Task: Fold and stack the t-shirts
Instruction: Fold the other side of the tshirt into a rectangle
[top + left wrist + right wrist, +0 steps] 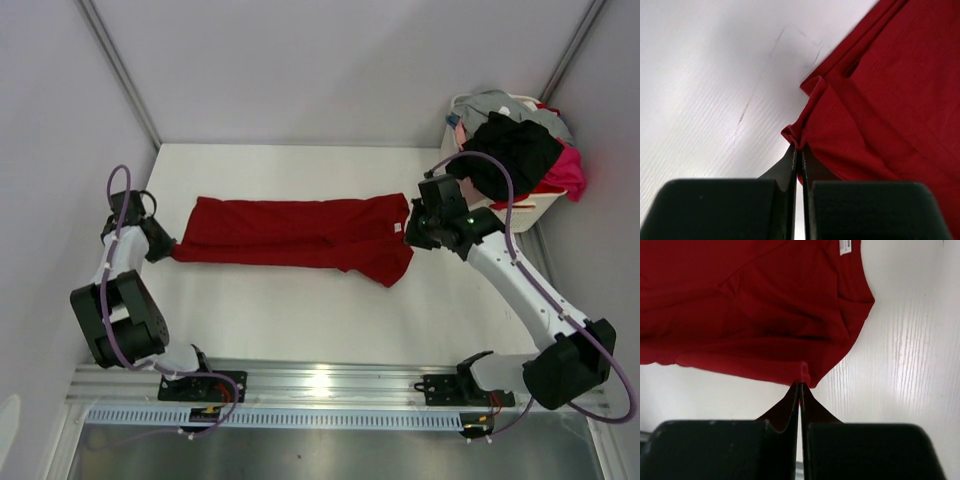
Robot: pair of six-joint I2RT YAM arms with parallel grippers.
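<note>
The dark red t-shirt's held edge (270, 262) stretches straight between both grippers, so my right gripper should now take it toward the t-shirt's far edge (375, 201) until it lies flat.
A dark red t-shirt (300, 232) is stretched lengthwise across the white table between both arms. My left gripper (168, 247) is shut on its left end; the left wrist view shows the jaws (799, 148) pinching a bunched fold of red cloth (880, 100). My right gripper (408, 228) is shut on the right end near the collar; the right wrist view shows the jaws (800, 384) pinching the cloth edge (750, 320), with a white label (845, 246) above. Other t-shirts, black (515, 150), pink (568, 172) and grey (500, 103), are piled in a basket.
A white basket (530, 208) stands at the back right corner, beside the right arm's wrist. The table (300, 320) is bounded by walls at the back and sides and a metal rail (320, 385) at the near edge.
</note>
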